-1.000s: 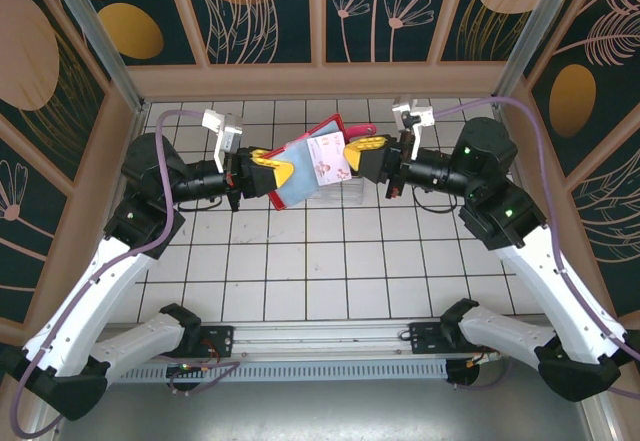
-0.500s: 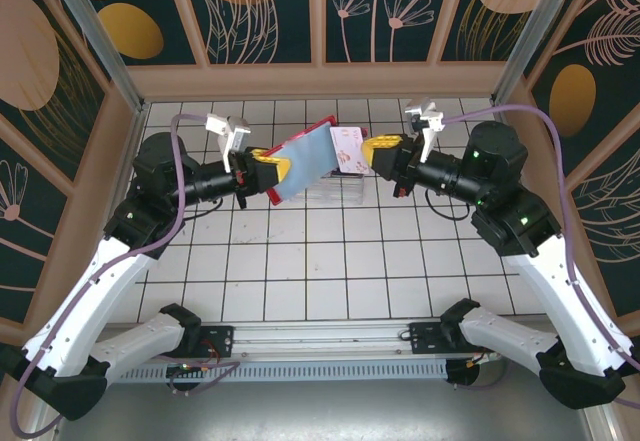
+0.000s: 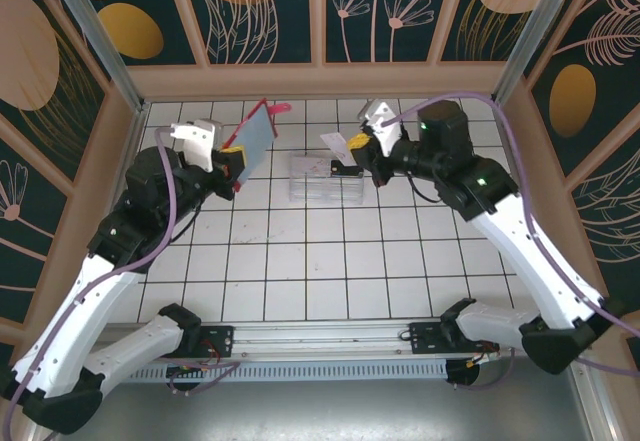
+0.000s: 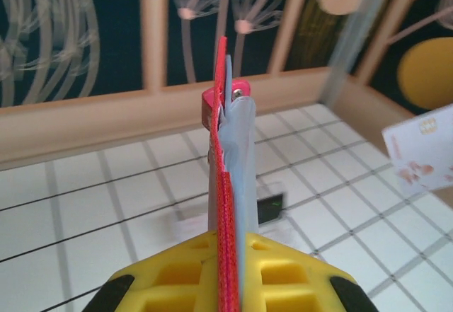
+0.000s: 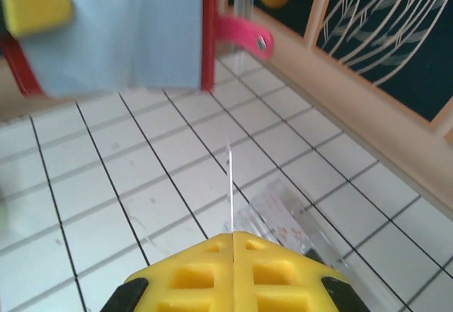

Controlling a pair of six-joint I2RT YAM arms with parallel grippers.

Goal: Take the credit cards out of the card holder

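The credit card [image 3: 337, 145] is free of the red card holder and the clear tray [image 3: 311, 168] lies open, so the robot's right gripper should keep carrying the card until it rests there.
My left gripper [image 3: 232, 156] is shut on the lower edge of the red card holder [image 3: 256, 129] and holds it upright above the back left tiles. In the left wrist view the card holder [image 4: 226, 177] stands edge-on between the yellow fingers [image 4: 177, 269], with its grey pocket on the right. My right gripper [image 3: 358, 151] is shut on a pale whitish-pink credit card [image 3: 334, 141] over the clear tray's back edge, well apart from the holder. The card [image 5: 229, 185] rises edge-on from the right gripper [image 5: 232, 235]. Beyond it hangs the holder [image 5: 127, 29] with its snap tab [image 5: 244, 35].
A clear plastic tray [image 3: 318, 189] lies on the white tiles between the two grippers, seen again as the tray [image 5: 297, 216] just below the held card; something dark and flat [image 4: 269, 209] lies in it. Wooden walls close the back and sides.
The pale card has come out of the holder in the right gripper, which drew back to the right. The left arm swung the holder left and away, now seen edge-on.
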